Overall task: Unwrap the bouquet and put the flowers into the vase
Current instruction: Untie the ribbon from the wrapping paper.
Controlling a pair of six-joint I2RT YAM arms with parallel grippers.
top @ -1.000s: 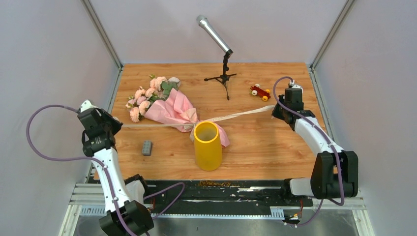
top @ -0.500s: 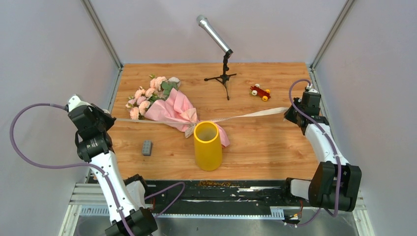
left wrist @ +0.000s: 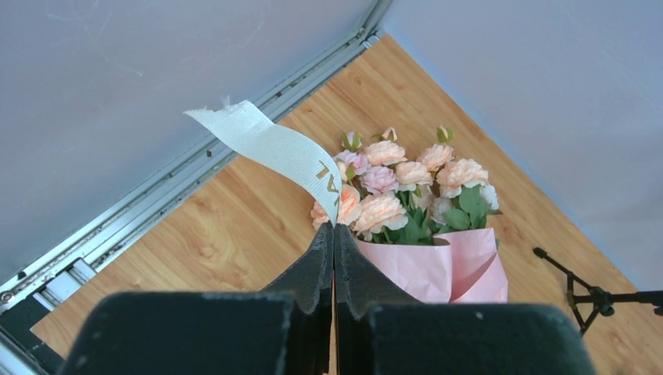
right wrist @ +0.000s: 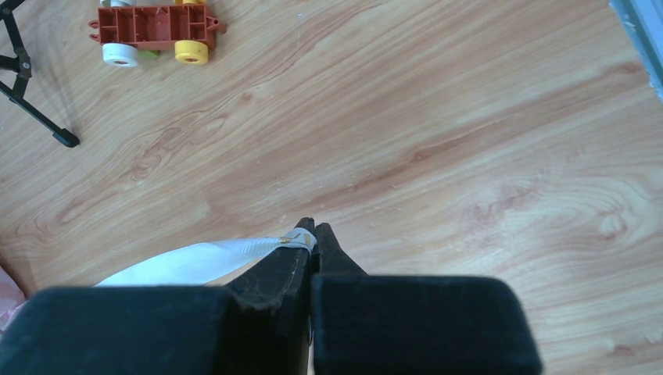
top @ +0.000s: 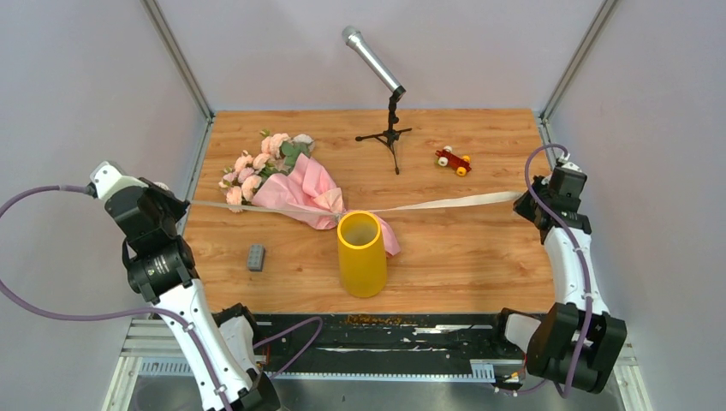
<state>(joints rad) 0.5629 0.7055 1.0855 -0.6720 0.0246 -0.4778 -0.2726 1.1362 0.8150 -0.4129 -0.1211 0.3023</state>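
Note:
The ribbon runs straight from the bouquet's tie (top: 338, 215) to my right gripper, so I should keep pulling toward the table's edge (top: 545, 244) until the tie loosens, then release.
The bouquet (top: 291, 184) lies on the wooden table in pale pink paper, its pink and peach flowers (top: 257, 163) pointing far left. Its beige ribbon (top: 445, 203) stretches taut across the table, passing just behind the yellow vase (top: 361, 254), which stands upright in front. My left gripper (top: 181, 205) is shut on the ribbon's left end (left wrist: 274, 148) at the table's left edge. Off at the right edge, my right gripper (top: 526, 199) is shut on the right end (right wrist: 301, 238). The flowers (left wrist: 406, 183) are right of centre in the left wrist view.
A microphone on a small black tripod (top: 389, 128) stands at the back centre. A red toy car (top: 452, 160) lies at the back right, also the toy car (right wrist: 152, 31) in the right wrist view. A small grey block (top: 255, 257) sits front left.
Both arms have pulled outward, left arm further left and right arm further right, drawing the ribbon longer and straighter across the table. The bouquet and vase have stayed put.

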